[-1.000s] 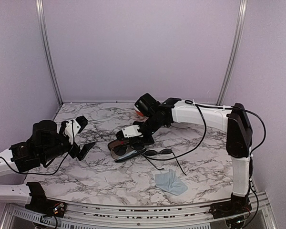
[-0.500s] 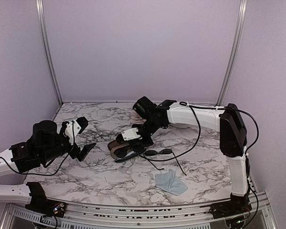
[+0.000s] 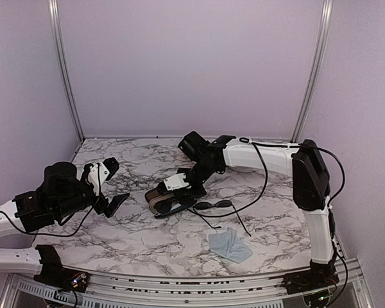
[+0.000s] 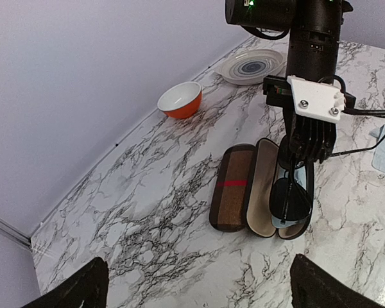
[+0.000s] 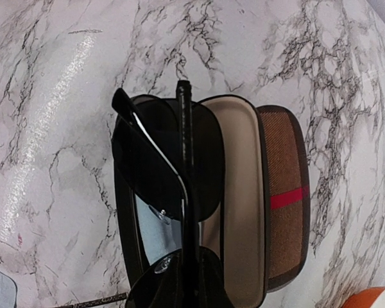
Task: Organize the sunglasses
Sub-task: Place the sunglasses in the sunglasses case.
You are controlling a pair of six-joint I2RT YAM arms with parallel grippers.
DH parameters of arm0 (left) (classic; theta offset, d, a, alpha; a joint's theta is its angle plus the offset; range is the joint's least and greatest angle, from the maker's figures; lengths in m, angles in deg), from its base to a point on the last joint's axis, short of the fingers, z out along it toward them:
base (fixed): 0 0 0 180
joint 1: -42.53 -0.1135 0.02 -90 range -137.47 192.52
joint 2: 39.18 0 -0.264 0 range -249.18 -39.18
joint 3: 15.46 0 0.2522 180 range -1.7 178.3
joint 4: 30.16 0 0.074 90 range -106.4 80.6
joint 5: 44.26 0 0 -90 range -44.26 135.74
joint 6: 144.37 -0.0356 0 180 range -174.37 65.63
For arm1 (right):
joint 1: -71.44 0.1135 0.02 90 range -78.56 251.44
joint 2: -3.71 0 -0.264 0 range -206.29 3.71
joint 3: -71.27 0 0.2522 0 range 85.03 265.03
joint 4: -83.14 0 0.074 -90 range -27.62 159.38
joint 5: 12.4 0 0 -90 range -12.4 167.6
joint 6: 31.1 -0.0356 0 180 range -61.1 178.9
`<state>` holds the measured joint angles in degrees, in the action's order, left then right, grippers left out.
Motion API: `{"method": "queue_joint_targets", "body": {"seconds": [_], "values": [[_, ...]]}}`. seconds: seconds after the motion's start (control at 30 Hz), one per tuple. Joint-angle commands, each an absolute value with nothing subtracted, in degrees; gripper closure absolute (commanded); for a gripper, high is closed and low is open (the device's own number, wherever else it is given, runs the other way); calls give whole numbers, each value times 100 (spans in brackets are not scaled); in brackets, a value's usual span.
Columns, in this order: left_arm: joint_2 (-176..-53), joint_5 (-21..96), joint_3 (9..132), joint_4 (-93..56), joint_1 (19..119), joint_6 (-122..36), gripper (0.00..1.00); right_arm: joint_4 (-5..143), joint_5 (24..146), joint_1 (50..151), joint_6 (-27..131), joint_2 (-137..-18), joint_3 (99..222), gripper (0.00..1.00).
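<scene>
My right gripper should pull the sunglasses back toward the case's middle [image 5: 156, 222] before lowering them, because their front lens overlaps the open case's end rim [image 5: 145, 98].
My right gripper [image 3: 179, 191] is shut on a pair of sunglasses [image 4: 290, 200] with dark lenses. It holds them flat above the black-rimmed, beige-lined open case [image 4: 263, 186]; the lenses [image 5: 160, 160] overlap that case's left half in the right wrist view. The brown plaid case [image 4: 233, 196] with a red stripe lies tight against it, also in the right wrist view [image 5: 283, 192]. A second pair with a thin black wire frame [image 3: 213, 205] lies unfolded on the table just right of the cases. My left gripper [image 3: 112, 194] is open and empty, well left of the cases, its fingertips [image 4: 83, 289] far apart.
An orange bowl [image 4: 179, 99] and a patterned plate [image 4: 251, 66] stand at the back by the wall. A light blue cloth [image 3: 230, 246] lies near the front right. The right arm's black cable [image 3: 266, 173] loops down toward the wire-frame pair.
My right gripper has moved slightly left and down with the sunglasses, bringing them lower over the open case. The left arm has not moved.
</scene>
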<state>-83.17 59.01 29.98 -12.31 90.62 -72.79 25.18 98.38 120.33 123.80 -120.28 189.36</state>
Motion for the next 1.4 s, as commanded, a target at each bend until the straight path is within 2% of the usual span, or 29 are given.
{"method": "queue_joint_targets", "body": {"seconds": [0.0, 0.43, 0.7, 0.93, 1.37], "values": [[-8304, 5822, 2923, -1394, 9078, -7301, 1, 2383, 10036, 12001, 12501, -12199, 19182, 100], [-8311, 5752, 2923, -1389, 9078, -7309, 1, 2086, 10313, 12001, 12342, -12279, 18926, 100], [-8331, 5725, 2916, -1385, 9078, -7307, 1, 2879, 9819, 12003, 12267, -11999, 18269, 100], [-8349, 5725, 2906, -1386, 9078, -7318, 1, 3385, 9287, 12004, 12228, -11912, 18173, 100], [-8359, 5703, 2905, -1377, 9078, -7316, 1, 3889, 9002, 12023, 12233, -11603, 17724, 100]]}}
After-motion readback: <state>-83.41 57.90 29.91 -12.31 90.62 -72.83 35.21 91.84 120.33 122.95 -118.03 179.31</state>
